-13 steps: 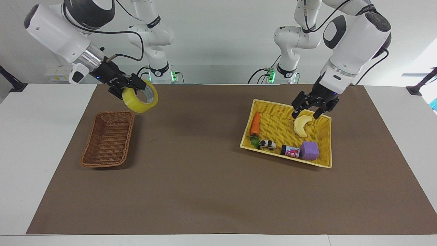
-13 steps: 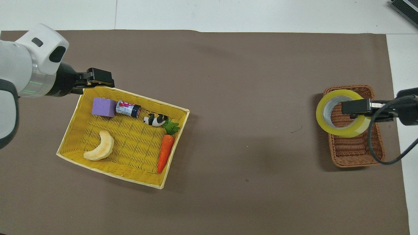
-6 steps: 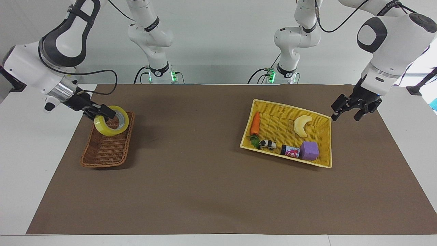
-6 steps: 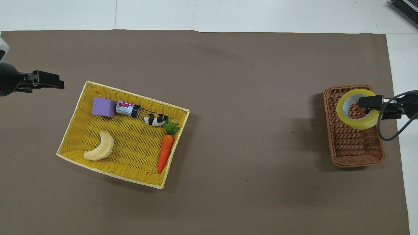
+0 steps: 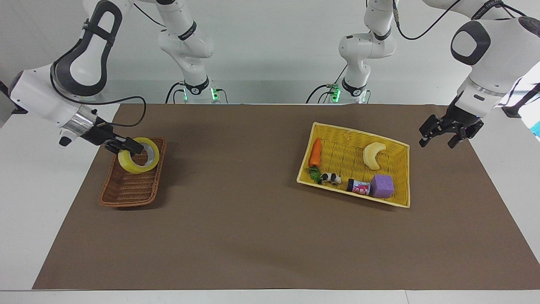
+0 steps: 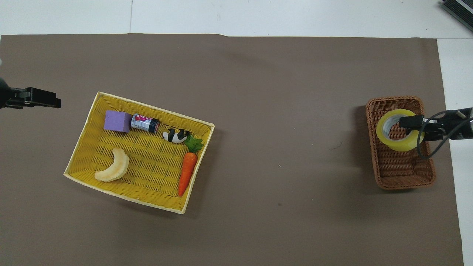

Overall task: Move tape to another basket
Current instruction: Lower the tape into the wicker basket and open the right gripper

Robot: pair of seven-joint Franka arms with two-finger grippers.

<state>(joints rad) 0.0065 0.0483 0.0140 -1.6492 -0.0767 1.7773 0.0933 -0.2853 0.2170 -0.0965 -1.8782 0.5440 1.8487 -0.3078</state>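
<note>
The tape point(image 6: 401, 145) is hanging between the sides of the empty brown basket, so my right gripper keeps lowering the tape until it touches the basket's bottom point(image 6: 402, 167).
The tape point(image 5: 135, 167), a yellowish roll, hangs tilted in my right gripper point(image 5: 131, 147), which is shut on its rim with one finger through the core. The roll sits low over the small dark brown wicker basket point(image 5: 125, 202), partly within its rim; I cannot tell whether it touches the bottom. In the overhead view the tape point(image 6: 398, 145) and right gripper point(image 6: 409, 121) cover part of the brown basket point(image 6: 404, 183). My left gripper point(image 5: 441, 142) is open and empty, above the mat beside the yellow basket, toward the left arm's end of the table. It also shows in the overhead view point(image 6: 51, 102).
A larger yellow woven basket point(image 5: 403, 147) holds a pale banana point(image 5: 372, 155), a carrot point(image 5: 314, 153), a toy cow point(image 5: 330, 178), a small can point(image 5: 358, 186) and a purple block point(image 5: 382, 186). A brown mat point(image 5: 253, 228) covers the table.
My right gripper has brought the tape down from high above the table to low over the brown basket. My left gripper has moved off the yellow basket, outward toward the table's end.
</note>
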